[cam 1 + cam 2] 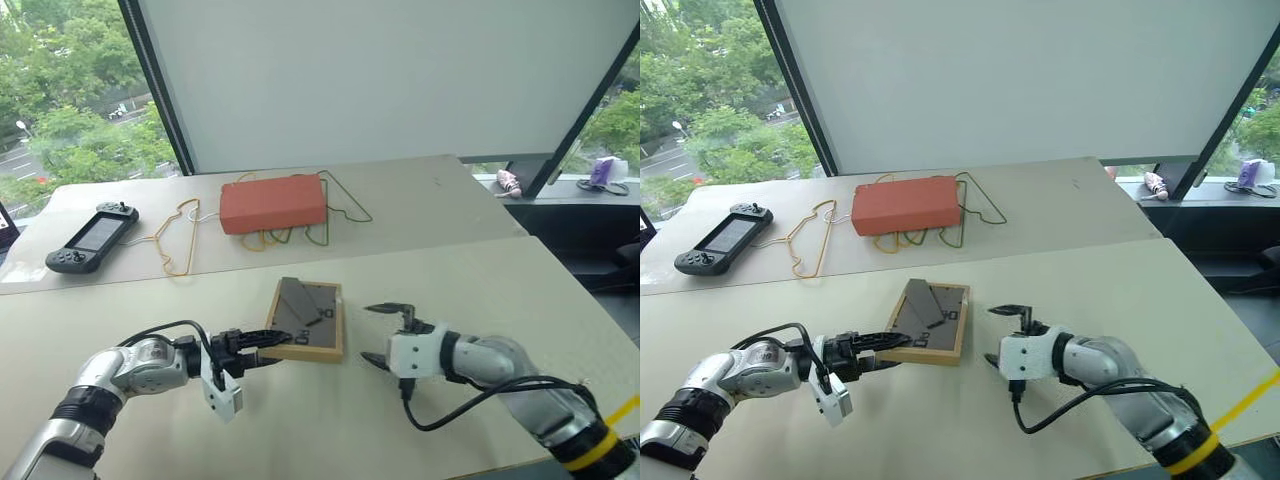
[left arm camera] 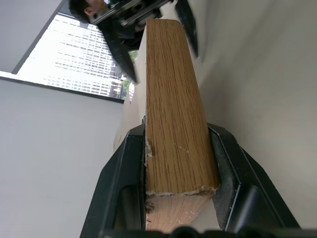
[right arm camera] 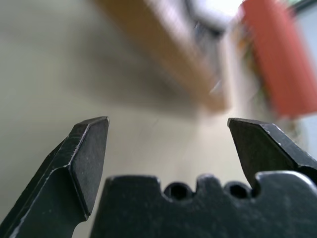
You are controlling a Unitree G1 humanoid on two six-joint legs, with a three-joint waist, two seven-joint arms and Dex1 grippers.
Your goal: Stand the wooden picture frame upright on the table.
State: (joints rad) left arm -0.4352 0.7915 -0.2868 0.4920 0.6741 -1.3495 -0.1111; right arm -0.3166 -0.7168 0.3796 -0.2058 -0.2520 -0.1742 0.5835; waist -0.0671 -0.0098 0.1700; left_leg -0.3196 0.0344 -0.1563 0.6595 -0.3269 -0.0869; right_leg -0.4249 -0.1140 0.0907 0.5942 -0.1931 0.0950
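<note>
The robot's right gripper should first swing the stand's loose end up and then stand the frame upright, because the prop stand is folded against the wooden picture frame's backing.
The wooden picture frame is held back side up just above the table, its dark grey backing and prop stand showing. My left gripper reaches in from the left and is shut on the frame's near edge. In the left wrist view both black fingers press against the light-wood edge. My right gripper stands open just right of the frame, apart from it, with nothing between its fingers. In the right wrist view the blurred frame sits beyond the open right gripper.
On the rear table lie an orange-red box, wire hangers beside and under it, and a black game controller at far left. A seam separates the two tables. Small objects sit on the window ledge at right.
</note>
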